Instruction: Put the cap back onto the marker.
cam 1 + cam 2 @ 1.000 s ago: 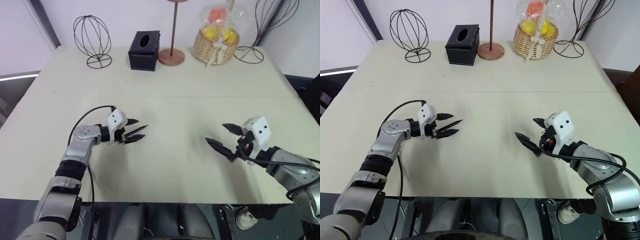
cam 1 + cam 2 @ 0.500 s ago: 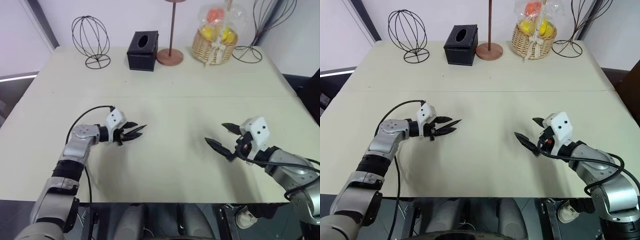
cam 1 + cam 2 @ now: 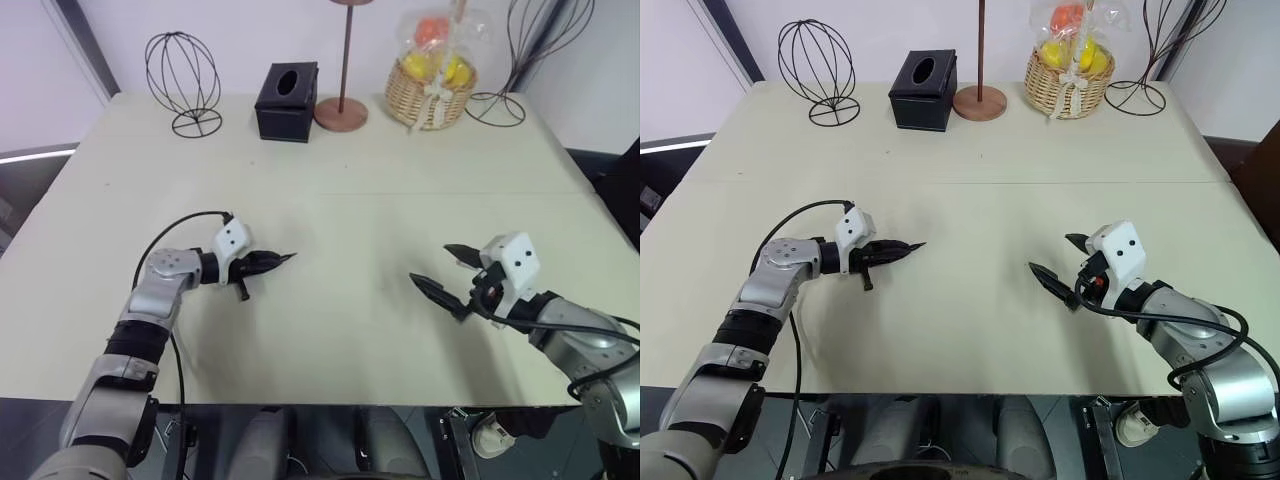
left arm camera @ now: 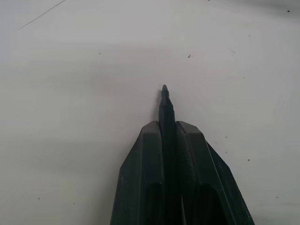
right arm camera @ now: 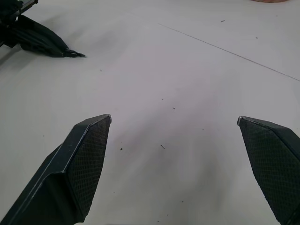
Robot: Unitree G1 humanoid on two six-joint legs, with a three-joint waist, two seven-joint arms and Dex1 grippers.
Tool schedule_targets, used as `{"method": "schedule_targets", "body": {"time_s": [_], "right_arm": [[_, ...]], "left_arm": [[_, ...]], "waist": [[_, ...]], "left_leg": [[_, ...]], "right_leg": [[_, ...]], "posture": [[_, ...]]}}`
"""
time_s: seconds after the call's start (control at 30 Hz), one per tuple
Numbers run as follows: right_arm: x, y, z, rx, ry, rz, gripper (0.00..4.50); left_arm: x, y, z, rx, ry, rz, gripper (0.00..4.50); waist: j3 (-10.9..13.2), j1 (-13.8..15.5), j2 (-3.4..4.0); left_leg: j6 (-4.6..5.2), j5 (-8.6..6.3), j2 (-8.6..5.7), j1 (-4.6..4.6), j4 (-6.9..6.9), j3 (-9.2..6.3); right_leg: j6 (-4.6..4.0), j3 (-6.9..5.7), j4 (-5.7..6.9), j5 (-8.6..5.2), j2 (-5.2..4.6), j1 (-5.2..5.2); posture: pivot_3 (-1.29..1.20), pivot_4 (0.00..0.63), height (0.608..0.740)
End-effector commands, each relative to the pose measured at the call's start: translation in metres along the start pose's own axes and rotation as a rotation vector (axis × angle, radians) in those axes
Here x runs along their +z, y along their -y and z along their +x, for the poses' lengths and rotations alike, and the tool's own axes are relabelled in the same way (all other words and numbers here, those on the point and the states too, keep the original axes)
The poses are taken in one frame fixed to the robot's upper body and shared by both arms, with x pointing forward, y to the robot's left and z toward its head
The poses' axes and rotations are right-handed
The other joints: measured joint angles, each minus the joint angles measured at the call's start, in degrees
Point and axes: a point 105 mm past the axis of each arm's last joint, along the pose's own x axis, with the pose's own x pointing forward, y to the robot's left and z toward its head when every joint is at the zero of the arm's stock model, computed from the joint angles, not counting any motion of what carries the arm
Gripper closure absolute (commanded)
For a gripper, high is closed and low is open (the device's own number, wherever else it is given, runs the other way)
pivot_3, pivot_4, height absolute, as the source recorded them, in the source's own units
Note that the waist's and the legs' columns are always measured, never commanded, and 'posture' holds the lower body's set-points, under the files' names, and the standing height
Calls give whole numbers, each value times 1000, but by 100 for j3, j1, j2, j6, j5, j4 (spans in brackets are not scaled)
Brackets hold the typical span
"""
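Note:
I expect the cap to slide straight over the marker's slim tip and stay on when I push, because the tip sticks out clear of my left gripper's fingers.
The marker is a slim black stick with a pointed tip. It lies between the fingers of my left gripper, which is shut on it just above the table's left half. Its tip pokes out past the fingertips, pointing right toward the table's middle. My right gripper hovers over the right half of the table, open wide, with nothing between its fingers. It faces my left gripper across a stretch of bare table. The cap is out of view.
Along the far edge of the cream table stand a wire sphere, a black tissue box, a round-footed wooden stand, a fruit basket and a wire ornament.
My left gripper's fingers have closed together onto the marker. Both arms have stayed where they were, and the right gripper is still open.

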Motion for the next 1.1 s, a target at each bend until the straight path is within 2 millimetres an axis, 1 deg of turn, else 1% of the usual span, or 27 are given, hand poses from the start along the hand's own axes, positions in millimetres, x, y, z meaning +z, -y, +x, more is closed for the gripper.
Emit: {"method": "schedule_targets", "body": {"time_s": [0.03, 0.23, 0.33, 0.37, 0.43, 0.57, 0.63, 0.7, 0.8, 0.93, 1.03, 1.1], "right_arm": [[10, 3, -1, -15, 41, -30, 0], [10, 6, -2, -20, 38, -37, 0], [10, 12, -3, -34, 36, -50, 0], [10, 17, -4, -47, 37, -58, 0], [12, 33, -11, -86, 39, -69, 0], [11, 63, -29, -143, 16, -91, 0], [8, 76, -38, -156, -5, -98, 0], [0, 87, -46, -154, -47, -110, 0], [-7, 94, -49, -129, -75, -115, 0], [-16, 96, -45, -87, -91, -114, 0], [-28, 103, -34, -85, -111, -151, 0], [-34, 107, -27, -80, -111, -153, 0]], "left_arm": [[13, -9, -8, 27, 27, 58, 4432], [49, -20, -22, 18, 110, 117, 4432], [67, -19, -29, -24, 131, 158, 4432], [73, -17, -30, -44, 139, 169, 4432], [86, -11, -34, -108, 157, 215, 4432], [104, -2, -35, -203, 187, 265, 4432], [107, 6, -34, -260, 181, 288, 4432], [108, 16, -29, -325, 174, 324, 4432], [107, 24, -22, -366, 174, 360, 4432], [107, 33, -11, -387, 195, 394, 4432], [111, 36, 4, -372, 241, 435, 4432], [114, 35, 12, -340, 280, 436, 4432]], "waist": [[0, 0, 0], [2, -2, -3], [2, -2, -3], [2, 0, -3], [2, 1, -2], [2, 5, -3], [2, 1, -3], [2, -5, -3], [2, -16, -3], [2, -63, -3], [2, -105, -3], [2, -110, -3]], "left_leg": [[0, 0, 0, 0, 0, 0], [0, 0, 0, -2, 0, 0], [0, 0, 0, -2, 0, 1], [0, 0, 0, -2, 0, 2], [0, 0, -1, -2, 0, 3], [0, 0, -1, -2, 0, 7], [0, 0, -1, -2, 0, 7], [1, 0, -1, -2, 0, 11], [1, 0, 0, -1, 0, 12], [1, 0, 0, -1, 1, 13], [1, 0, 0, 0, 1, 12], [0, 0, -1, 0, 5, 14]], "right_leg": [[0, 0, 0, 0, 0, 0], [0, 0, 0, 0, 0, -2], [0, 0, 0, 0, 0, -2], [0, 1, 0, 0, 0, -2], [0, 1, -1, 0, 0, -2], [0, 3, -1, 0, 1, -1], [0, 3, -1, 0, 3, -1], [0, 5, -1, 0, 3, -1], [0, 6, -1, 0, 5, -1], [0, 8, 0, 0, 7, -1], [0, 8, 0, 0, 6, 0], [0, 9, 1, 0, 5, 0]], "posture": [[0, 150, 740], [0, 150, 740], [0, 150, 740], [0, 150, 740], [0, 150, 740], [0, 150, 740], [0, 150, 740], [0, 150, 740], [0, 150, 740], [0, 150, 740], [0, 150, 740], [0, 150, 740]]}}
